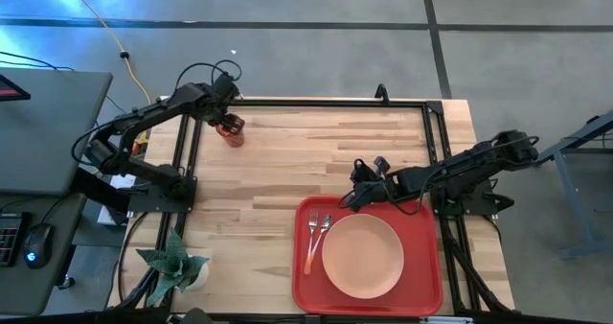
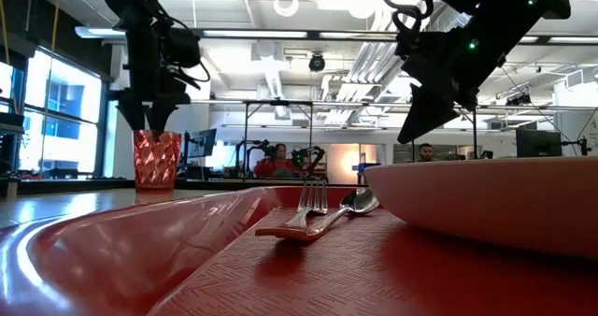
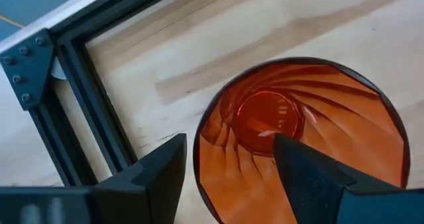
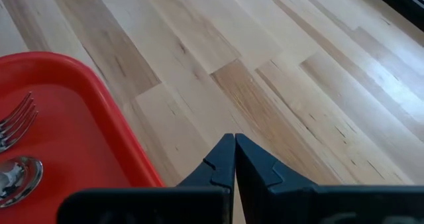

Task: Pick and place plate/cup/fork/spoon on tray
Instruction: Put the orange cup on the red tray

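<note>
The orange-red cup [image 1: 233, 135] is too far away for my right gripper to reach. My left gripper should pass it to my right gripper for the tray's free corner [image 1: 420, 226] next to the plate.
The orange-red cup [image 1: 232, 132] stands upright on its base at the table's far left; it also shows in the low view [image 2: 156, 159]. My left gripper [image 3: 232, 144] is open at the cup's rim. One finger [image 3: 298, 164] is inside the cup and one [image 3: 165, 168] is outside its wall. The red tray [image 1: 306, 286] lies at the near right. It holds the pink plate [image 1: 362, 255], the fork [image 1: 311, 236] and the spoon [image 1: 325, 226]. My right gripper [image 4: 234, 144] is shut and empty over the wood just beyond the tray's far edge [image 1: 347, 199].
Black frame rails [image 1: 326, 102] run along the table's far and side edges, close to the cup. A small green plant [image 1: 172, 265] stands at the near left corner. Bare wood [image 1: 287, 161] lies between the cup and the tray.
</note>
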